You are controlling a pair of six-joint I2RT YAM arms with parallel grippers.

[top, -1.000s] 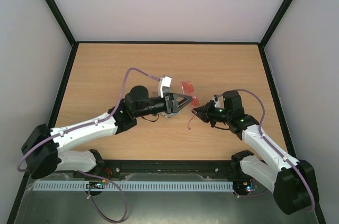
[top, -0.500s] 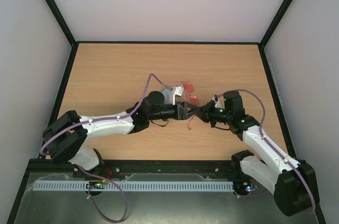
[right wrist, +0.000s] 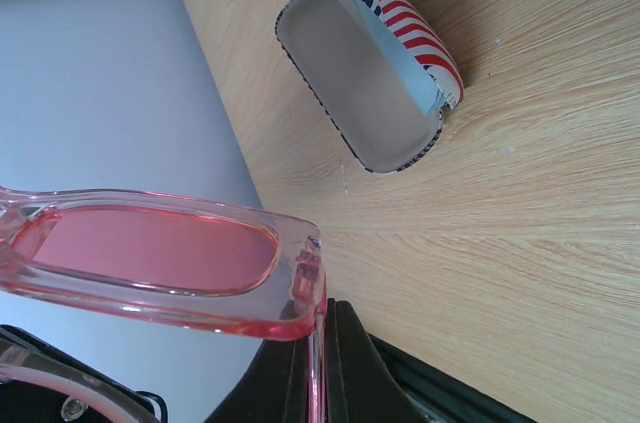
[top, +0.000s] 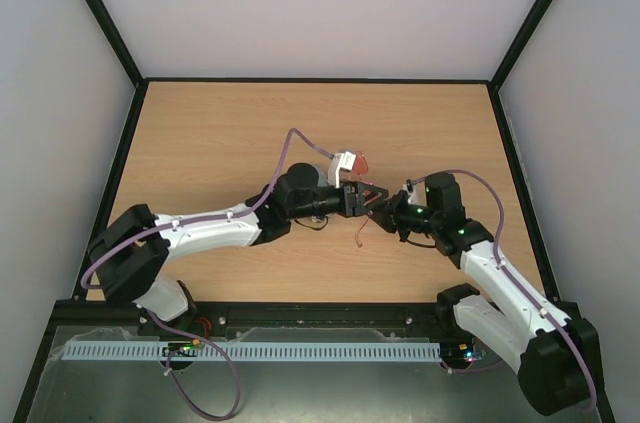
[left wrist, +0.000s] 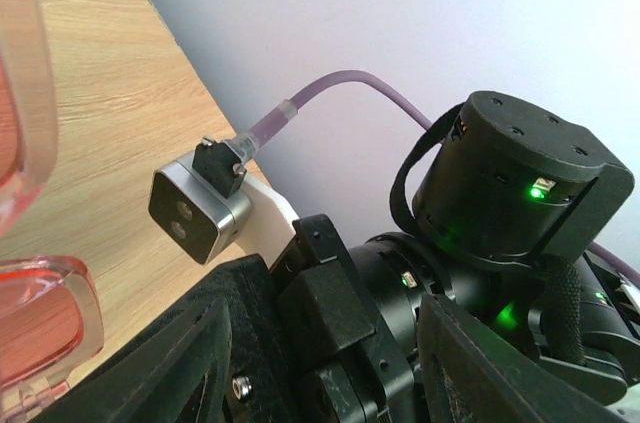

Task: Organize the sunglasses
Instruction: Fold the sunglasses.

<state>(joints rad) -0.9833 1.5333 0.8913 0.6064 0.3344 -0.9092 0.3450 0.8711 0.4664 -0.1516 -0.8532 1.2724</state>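
I can see my left gripper's fingers on both sides of my right gripper, with the lenses (left wrist: 42, 328) off to one edge, so I should part them and turn the free temple arm toward my left gripper.
The sunglasses (top: 358, 163) have a translucent pink-red frame and red lenses. My right gripper (top: 383, 205) is shut on one temple arm near the hinge and holds them above the table. In the right wrist view the lens (right wrist: 150, 248) sits just above the closed fingertips (right wrist: 345, 343). My left gripper (top: 362, 193) is open, right against the right gripper and the glasses. In the left wrist view its jaws stand wide apart (left wrist: 340, 293) with the right gripper's body between them, and the lenses (left wrist: 35, 328) show at the left edge.
An open oblong case (right wrist: 385, 73) with a flag pattern and grey lining lies on the wooden table (right wrist: 540, 203), seen from the right wrist. In the top view my left arm (top: 220, 228) reaches across the table's middle. A black rim (top: 320, 80) borders the table.
My left arm has stretched right and its open gripper has closed in on the right gripper and the glasses. The right gripper has kept hold of the glasses and barely moved.
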